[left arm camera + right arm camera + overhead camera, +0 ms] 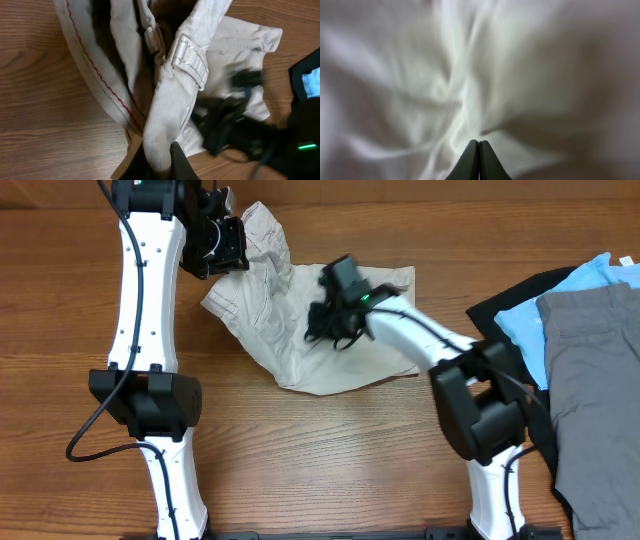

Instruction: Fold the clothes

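The cloth [285, 315] below the waistband is wrinkled while my left gripper holds the waistband. My closed right gripper should brush toward the leg hem [406, 366] to smooth out the cloth.
The beige shorts [300, 350] lie crumpled in the middle of the wooden table. Their upper-left part is lifted by my left gripper [232, 242]. In the left wrist view that gripper [162, 152] is shut on a fold of the shorts [175, 100], with a belt loop [190, 57] and a red-stitched inner waistband showing above. My right gripper [325, 315] is low over the middle of the shorts. In the right wrist view its fingers [479, 144] are pressed together with nothing between them, just above blurred cream cloth [420, 75].
A pile of other clothes sits at the right edge: a grey garment [590, 380] on top, a light blue one [520, 330] beside it and a black one [510, 300] underneath. Bare wood [330, 460] shows in front of the shorts.
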Controlling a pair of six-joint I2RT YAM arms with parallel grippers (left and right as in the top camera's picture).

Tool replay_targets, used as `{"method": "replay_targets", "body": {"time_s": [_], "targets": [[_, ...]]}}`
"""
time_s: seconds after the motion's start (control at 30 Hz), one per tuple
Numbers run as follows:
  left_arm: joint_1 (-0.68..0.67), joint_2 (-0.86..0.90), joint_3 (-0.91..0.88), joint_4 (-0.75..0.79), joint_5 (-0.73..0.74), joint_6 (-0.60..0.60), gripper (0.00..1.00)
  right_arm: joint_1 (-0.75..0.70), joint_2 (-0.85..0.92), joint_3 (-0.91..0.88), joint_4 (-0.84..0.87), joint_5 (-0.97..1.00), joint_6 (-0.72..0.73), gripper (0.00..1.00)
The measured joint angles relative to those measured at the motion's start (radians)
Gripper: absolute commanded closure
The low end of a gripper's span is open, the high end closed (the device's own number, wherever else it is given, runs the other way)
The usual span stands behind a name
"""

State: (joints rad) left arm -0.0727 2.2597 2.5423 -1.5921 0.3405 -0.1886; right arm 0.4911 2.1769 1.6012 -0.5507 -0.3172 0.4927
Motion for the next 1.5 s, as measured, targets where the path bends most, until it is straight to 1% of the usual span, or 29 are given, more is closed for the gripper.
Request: {"method": "replay_targets", "body": {"time_s": [0.1, 0.23, 0.5, 0.6, 0.8, 0.97, 1.07, 1.2, 1.23, 1.27, 1.33, 1.4, 1.5], "targets": [[0.0, 0.0, 0.0, -0.001, 0.001, 0.0, 0.96, -0.052, -0.031, 0.029, 0.012, 0.001, -0.005, 0.96], [0.0, 0.0, 0.0, -0.001, 0.001, 0.0, 0.96, -0.098, -0.059, 0.041, 0.08, 0.004, 0.001, 0.96], [0.0, 0.0, 0.0, -0.007, 0.001, 0.0, 0.96, -0.07, -0.054, 0.04, 0.221, 0.006, 0.025, 0.96], [0.0, 0.0, 0.002, -0.014, 0.001, 0.0, 0.96, -0.056, -0.031, 0.041, 0.274, 0.006, 0.036, 0.96], [-0.007, 0.0, 0.004, -0.016, 0.001, 0.0, 0.95, -0.031, 0.084, 0.041, 0.359, 0.006, 0.074, 0.96], [-0.016, 0.0, 0.004, -0.018, 0.001, 0.0, 0.95, 0.001, 0.181, 0.04, 0.484, 0.007, 0.098, 0.96], [-0.026, 0.0, 0.004, -0.018, 0.0, -0.004, 0.96, 0.032, 0.204, 0.04, 0.533, 0.007, 0.099, 0.96], [-0.05, 0.0, 0.004, -0.018, -0.002, -0.015, 0.96, 0.061, 0.204, 0.04, 0.543, -0.001, 0.093, 0.96], [-0.056, 0.0, 0.004, -0.02, -0.003, -0.015, 0.96, 0.062, 0.204, 0.04, 0.543, -0.016, 0.09, 0.95], [-0.061, 0.0, 0.004, -0.021, -0.004, -0.016, 0.96, 0.057, 0.204, 0.04, 0.542, -0.043, 0.087, 0.9], [-0.073, 0.0, 0.004, -0.022, -0.013, -0.016, 0.96, 0.041, 0.202, 0.04, 0.539, -0.093, 0.085, 0.83], [-0.081, 0.0, 0.004, -0.022, -0.022, -0.016, 0.96, 0.007, 0.189, 0.04, 0.506, -0.168, 0.084, 0.77], [-0.087, 0.0, 0.004, -0.022, -0.031, -0.016, 0.96, -0.072, 0.135, 0.04, 0.393, -0.264, 0.08, 0.77]]}}
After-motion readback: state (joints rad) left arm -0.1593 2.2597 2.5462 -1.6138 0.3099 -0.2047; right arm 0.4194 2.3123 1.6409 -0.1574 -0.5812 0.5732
